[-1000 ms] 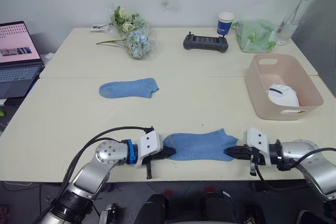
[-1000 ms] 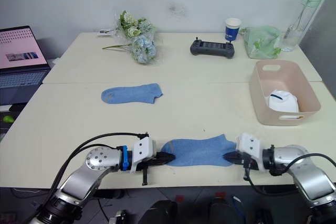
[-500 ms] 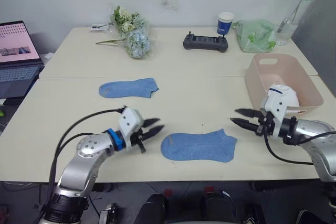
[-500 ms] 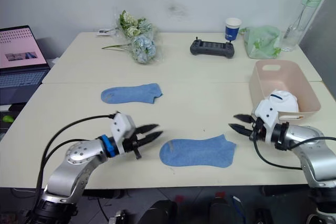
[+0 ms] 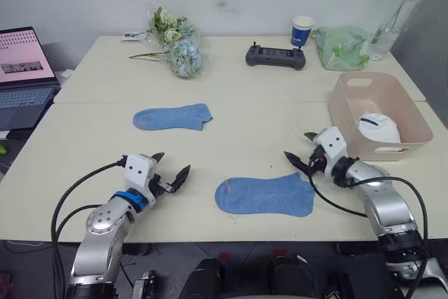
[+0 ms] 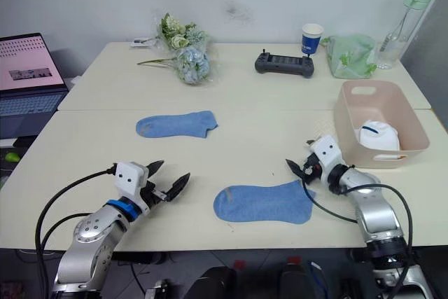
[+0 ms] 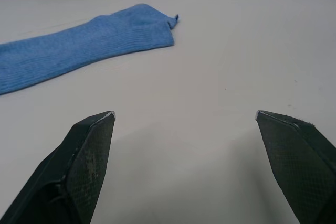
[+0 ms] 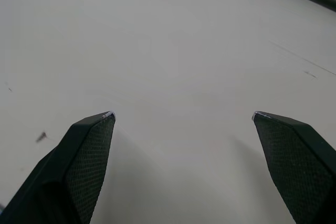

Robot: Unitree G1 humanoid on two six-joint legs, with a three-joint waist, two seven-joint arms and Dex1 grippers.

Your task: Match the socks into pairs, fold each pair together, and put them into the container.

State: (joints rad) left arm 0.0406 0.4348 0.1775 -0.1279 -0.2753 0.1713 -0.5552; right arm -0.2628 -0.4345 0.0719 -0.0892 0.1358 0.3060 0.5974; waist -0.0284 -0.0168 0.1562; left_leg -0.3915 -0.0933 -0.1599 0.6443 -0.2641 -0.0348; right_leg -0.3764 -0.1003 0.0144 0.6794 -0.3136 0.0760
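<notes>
The second light blue sock (image 5: pixel 171 117) is lying thin with a curled cuff corner (image 7: pixel 173 21), so its loose side will sag and fold over when the robot carries it between both grippers.
A light blue sock (image 5: pixel 264 195) lies flat near the table's front edge. A second light blue sock (image 5: pixel 172 116) lies farther back on the left and also appears in the left wrist view (image 7: pixel 79 51). My left gripper (image 5: pixel 173 164) is open and empty, a short gap left of the near sock. My right gripper (image 5: pixel 297 145) is open and empty, just beyond that sock's right end. The pale pink container (image 5: pixel 341 125) stands at the right with a folded white bundle (image 5: pixel 378 128) inside.
Along the back of the table are a flower bunch (image 5: pixel 175 47), a dark controller (image 5: pixel 275 56), a paper cup (image 5: pixel 302 31), a green bag (image 5: pixel 341 47) and a bottle (image 5: pixel 392 19). A laptop (image 5: pixel 24 68) sits off the table's left side.
Both grippers were shut on the ends of the near blue sock; they have opened and let go. The left drew back leftward, the right moved beyond the sock's right end.
</notes>
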